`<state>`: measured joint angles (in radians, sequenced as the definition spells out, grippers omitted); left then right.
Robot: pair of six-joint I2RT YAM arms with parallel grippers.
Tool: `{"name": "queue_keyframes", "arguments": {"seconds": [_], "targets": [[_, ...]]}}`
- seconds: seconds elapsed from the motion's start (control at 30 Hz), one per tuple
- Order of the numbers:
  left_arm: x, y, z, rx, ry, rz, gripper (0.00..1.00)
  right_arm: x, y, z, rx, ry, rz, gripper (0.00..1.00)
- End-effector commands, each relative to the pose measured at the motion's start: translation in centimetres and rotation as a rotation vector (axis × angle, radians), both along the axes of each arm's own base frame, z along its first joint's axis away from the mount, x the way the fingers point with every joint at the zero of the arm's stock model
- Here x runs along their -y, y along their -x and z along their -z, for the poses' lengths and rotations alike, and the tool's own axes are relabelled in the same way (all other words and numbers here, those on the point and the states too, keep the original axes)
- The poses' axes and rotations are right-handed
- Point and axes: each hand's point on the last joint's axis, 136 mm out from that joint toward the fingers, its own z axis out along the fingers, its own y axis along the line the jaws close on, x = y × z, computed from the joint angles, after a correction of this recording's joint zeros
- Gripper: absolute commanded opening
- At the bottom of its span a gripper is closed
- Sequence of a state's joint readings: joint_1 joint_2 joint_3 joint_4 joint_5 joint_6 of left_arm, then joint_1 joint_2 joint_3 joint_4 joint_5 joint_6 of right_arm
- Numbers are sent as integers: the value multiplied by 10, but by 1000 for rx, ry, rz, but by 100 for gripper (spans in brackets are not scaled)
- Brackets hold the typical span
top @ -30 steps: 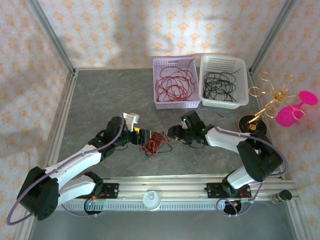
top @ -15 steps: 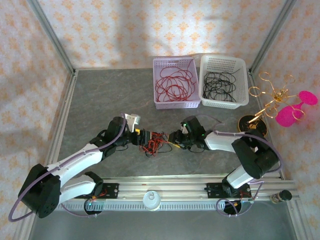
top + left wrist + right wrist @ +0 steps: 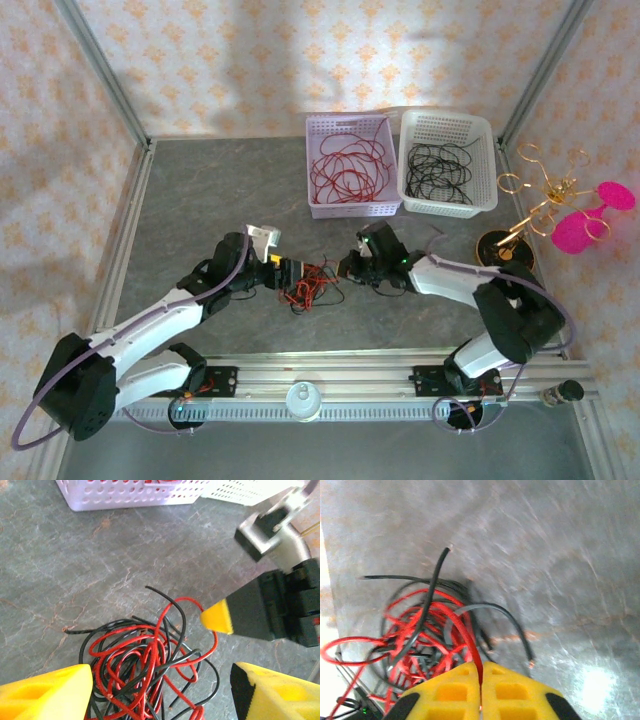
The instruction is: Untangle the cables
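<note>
The red wire (image 3: 473, 647) runs alone into the fingers of the robot's right gripper, so that gripper should keep lifting it until the open left gripper (image 3: 287, 268) closes on it.
The cables (image 3: 312, 284) form a small tangle of red and black wires on the grey table between my two arms. My left gripper (image 3: 291, 273) is at the tangle's left side. In the left wrist view its yellow fingers (image 3: 50, 690) stand open on either side of the cables (image 3: 145, 665). My right gripper (image 3: 344, 268) is at the tangle's right edge. It is shut on one red wire (image 3: 470, 640) that runs out of the cables (image 3: 420, 630) into the closed right gripper (image 3: 481, 672). Its yellow tip (image 3: 217, 616) hangs above a red loop.
A lilac basket (image 3: 355, 209) with red wires and a white basket (image 3: 445, 208) with black wires stand at the back. A gold wire stand (image 3: 503, 247) with pink pieces is at the right. A metal rail (image 3: 330, 365) runs along the near edge.
My right gripper has closed on a red wire at the tangle's right edge and shifted slightly. The left arm has stayed in place, still open.
</note>
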<state>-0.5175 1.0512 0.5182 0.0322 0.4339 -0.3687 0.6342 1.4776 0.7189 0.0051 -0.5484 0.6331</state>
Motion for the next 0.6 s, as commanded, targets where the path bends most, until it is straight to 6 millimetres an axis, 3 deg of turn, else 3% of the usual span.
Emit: {"name": "queue_keyframes", "arguments": {"seconds": [0.0,0.13,0.27,0.47,0.57], "targets": [[5,-7,-30,69,21,5,75,9,-14,-39,175,96,-43,0],[10,-11,-57,127,33,33,76,9,-21,-76,295,122,-93,0],[28,-8,-81,203,47,164,86,1,-21,-118,448,93,-194,0],[47,-15,-95,266,29,280,88,-11,-10,-177,650,16,-337,0],[55,-14,-106,320,45,336,88,-15,-2,-190,698,-7,-384,0]]}}
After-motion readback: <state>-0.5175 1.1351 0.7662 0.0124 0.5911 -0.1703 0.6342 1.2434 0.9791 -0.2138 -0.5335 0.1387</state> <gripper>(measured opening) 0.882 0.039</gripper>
